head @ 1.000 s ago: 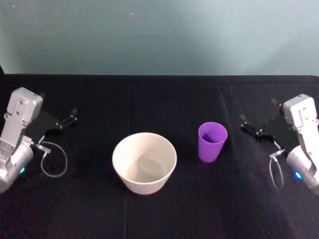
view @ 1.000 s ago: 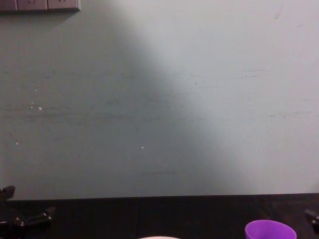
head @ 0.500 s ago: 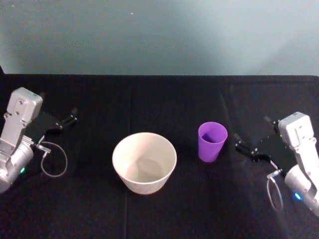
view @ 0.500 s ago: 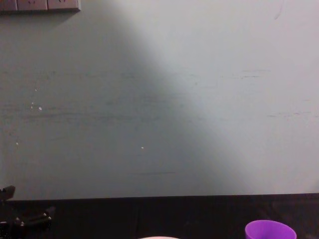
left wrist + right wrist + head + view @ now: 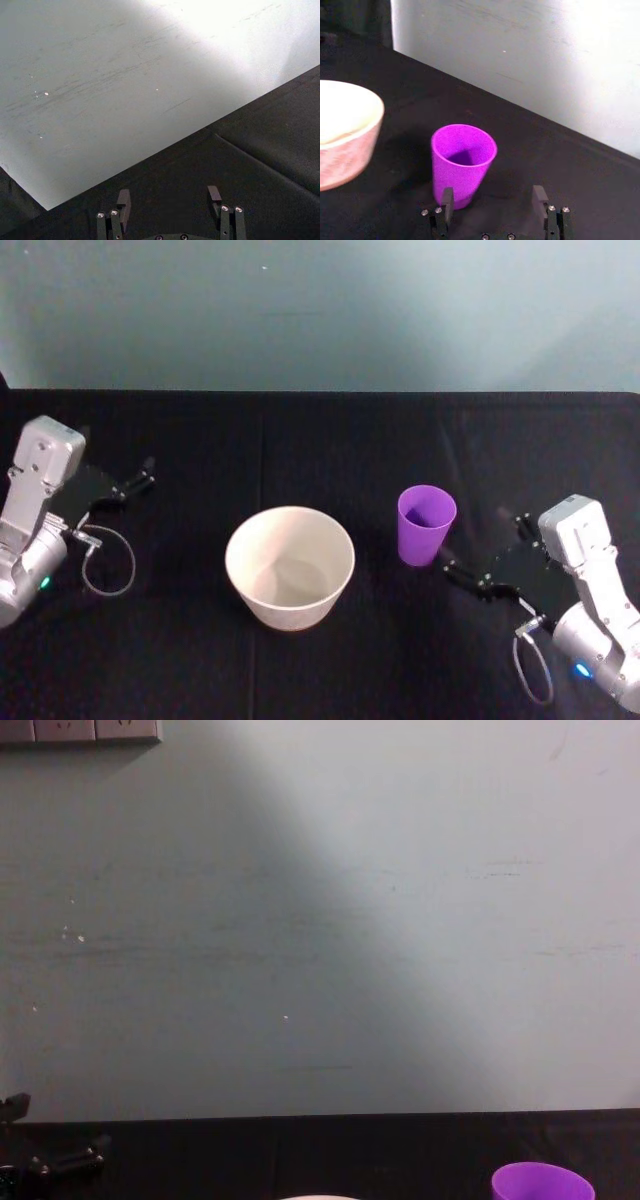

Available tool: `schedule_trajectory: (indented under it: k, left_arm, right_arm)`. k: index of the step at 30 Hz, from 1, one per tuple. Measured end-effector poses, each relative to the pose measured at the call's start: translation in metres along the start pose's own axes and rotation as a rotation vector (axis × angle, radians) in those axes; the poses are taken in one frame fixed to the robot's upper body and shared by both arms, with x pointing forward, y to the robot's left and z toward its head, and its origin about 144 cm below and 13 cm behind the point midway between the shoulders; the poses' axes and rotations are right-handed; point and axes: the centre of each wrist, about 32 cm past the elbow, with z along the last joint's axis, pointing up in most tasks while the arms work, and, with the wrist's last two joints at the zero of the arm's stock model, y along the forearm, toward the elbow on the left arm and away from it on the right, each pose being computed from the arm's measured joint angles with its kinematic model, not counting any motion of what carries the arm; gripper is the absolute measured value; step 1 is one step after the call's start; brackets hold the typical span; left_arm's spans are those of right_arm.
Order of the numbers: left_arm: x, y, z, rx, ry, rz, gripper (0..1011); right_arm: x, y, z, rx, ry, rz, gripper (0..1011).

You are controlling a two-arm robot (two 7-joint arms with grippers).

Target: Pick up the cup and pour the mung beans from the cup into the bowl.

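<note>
The mung beans hidden low inside [image 5: 462, 158] will slide out when the robot pours, because the purple cup's inside [image 5: 454, 142] shows far below the cup's open rim.
The purple cup [image 5: 426, 525] stands upright on the black table, right of the whitish bowl [image 5: 290, 565]. The mung beans are hidden; the cup's inside looks shaded purple. My right gripper [image 5: 483, 546] is open just right of the cup and slightly nearer to me, apart from it. In the right wrist view the cup [image 5: 463, 162] stands just ahead of the open right gripper [image 5: 492, 197], towards one finger [image 5: 446, 197], with the bowl [image 5: 345, 130] beyond. My left gripper [image 5: 140, 474] rests open at the table's left. In the chest view the cup's rim [image 5: 543, 1183] shows low on the right.
The black cloth-covered table [image 5: 320, 440] ends at a pale wall [image 5: 320, 310] behind. A loose cable loop [image 5: 108, 565] hangs by the left arm. The left gripper [image 5: 169, 196] faces bare cloth and wall. Bare cloth lies between the bowl and the cup.
My right gripper has moved left and nearer to me, closing in on the cup's right side. The left arm, cup and bowl have not moved.
</note>
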Motion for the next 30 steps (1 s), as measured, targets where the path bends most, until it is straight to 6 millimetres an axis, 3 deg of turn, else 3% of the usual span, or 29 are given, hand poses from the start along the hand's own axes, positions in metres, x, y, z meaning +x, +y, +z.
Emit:
schedule_trajectory:
  k: [14, 30]
  left_arm:
    - [0.0, 0.0, 0.0, 0.0, 0.0, 0.0, 1000]
    - [0.0, 0.0, 0.0, 0.0, 0.0, 0.0, 1000]
  right_arm:
    - [-0.02, 0.021, -0.013, 0.055, 0.168, 0.058, 1003]
    - [-0.025, 0.052, -0.019, 0.098, 0.262, 0.06, 1002]
